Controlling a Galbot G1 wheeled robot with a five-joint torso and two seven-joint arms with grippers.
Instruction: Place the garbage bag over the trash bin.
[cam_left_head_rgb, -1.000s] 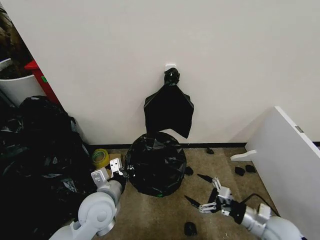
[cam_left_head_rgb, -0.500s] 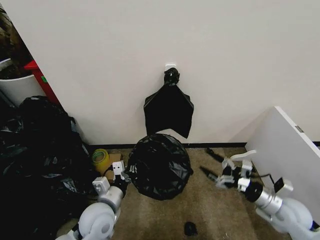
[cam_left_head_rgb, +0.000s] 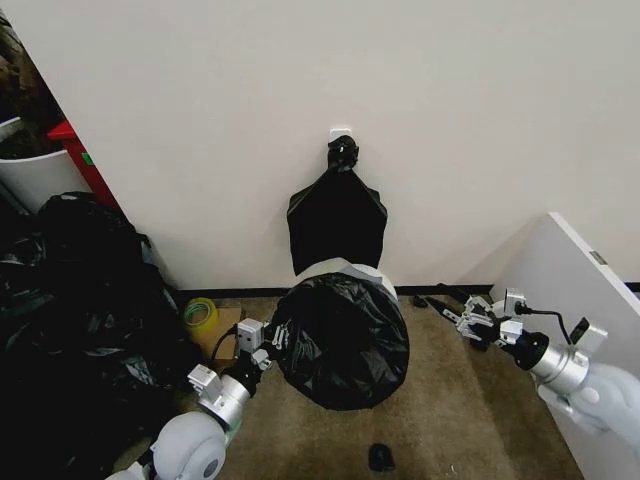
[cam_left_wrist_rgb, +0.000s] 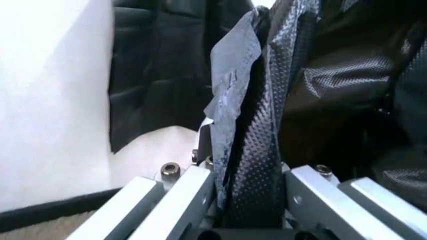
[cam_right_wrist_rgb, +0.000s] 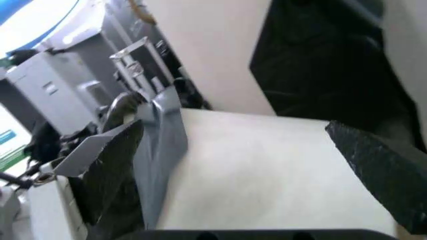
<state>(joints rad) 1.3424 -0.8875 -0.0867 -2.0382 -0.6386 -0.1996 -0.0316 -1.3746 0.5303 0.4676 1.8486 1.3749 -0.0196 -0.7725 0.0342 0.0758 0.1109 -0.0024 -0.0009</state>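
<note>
The garbage bag's (cam_left_head_rgb: 345, 345) loose edge will be held on the right side too when I close my right gripper next, because that edge hangs right by its open fingers.
The glossy black garbage bag (cam_left_head_rgb: 342, 340) is draped over the trash bin, whose cream-white rim (cam_left_head_rgb: 346, 268) shows above the bag by the wall. My left gripper (cam_left_head_rgb: 270, 342) is at the bag's left edge, shut on a fold of the plastic; the left wrist view shows the film pinched in that gripper (cam_left_wrist_rgb: 241, 165). My right gripper (cam_left_head_rgb: 441, 298) hovers open to the right of the bin, apart from it. In the right wrist view its gripper (cam_right_wrist_rgb: 253, 170) has its fingers spread wide, with the bin's white side (cam_right_wrist_rgb: 267, 165) beyond them.
A flat black bundle (cam_left_head_rgb: 337, 215) hangs from a white hook on the wall above the bin. A heap of black bags (cam_left_head_rgb: 80, 300) fills the left. A yellow tape roll (cam_left_head_rgb: 200, 313) lies nearby. A white panel (cam_left_head_rgb: 575, 300) stands on the right, and dark scraps (cam_left_head_rgb: 380, 457) lie on the carpet.
The bag-covered bin has shifted right and slightly away from the wall, its white rim now showing. My left gripper followed, still holding the bag. My right gripper swung from the near floor to the bin's right.
</note>
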